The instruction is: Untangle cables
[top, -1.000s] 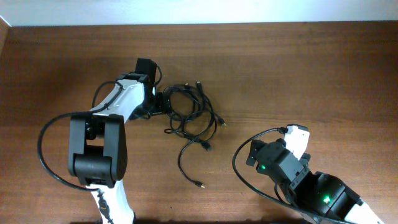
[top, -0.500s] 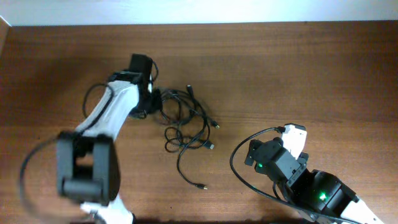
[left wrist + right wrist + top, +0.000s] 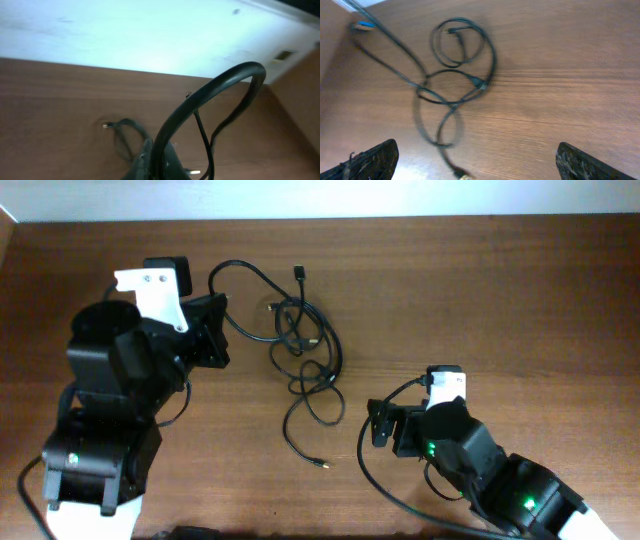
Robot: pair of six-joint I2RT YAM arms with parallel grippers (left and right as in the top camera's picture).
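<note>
The piece of cable [image 3: 262,275] my left gripper raises is away from the crossed loops [image 3: 315,375] my right gripper faces, so it should back off, turn and take that piece.
The cables [image 3: 303,352] lie as a loose black tangle on the wooden table, mid-left in the overhead view. One strand arcs from my left gripper [image 3: 221,329] up and over to a plug [image 3: 299,272]. A tail ends in a metallic tip [image 3: 323,466]. In the left wrist view my left gripper [image 3: 161,162] is shut on a thick-looking black cable [image 3: 215,87] that loops upward. My right gripper [image 3: 384,425] stands open just right of the tangle. In its wrist view the loops [image 3: 457,75] lie ahead of the right gripper [image 3: 480,165], with nothing between its fingers [image 3: 375,160].
The brown wooden table [image 3: 480,290] runs to a white wall along the far edge [image 3: 320,200]. The left arm's bulky base [image 3: 105,430] fills the near left. The right arm's body [image 3: 500,490] fills the near right.
My left gripper has shut on a cable and risen high, stretching a strand out of the bundle. The tangle has spread. The right arm has moved left toward it.
</note>
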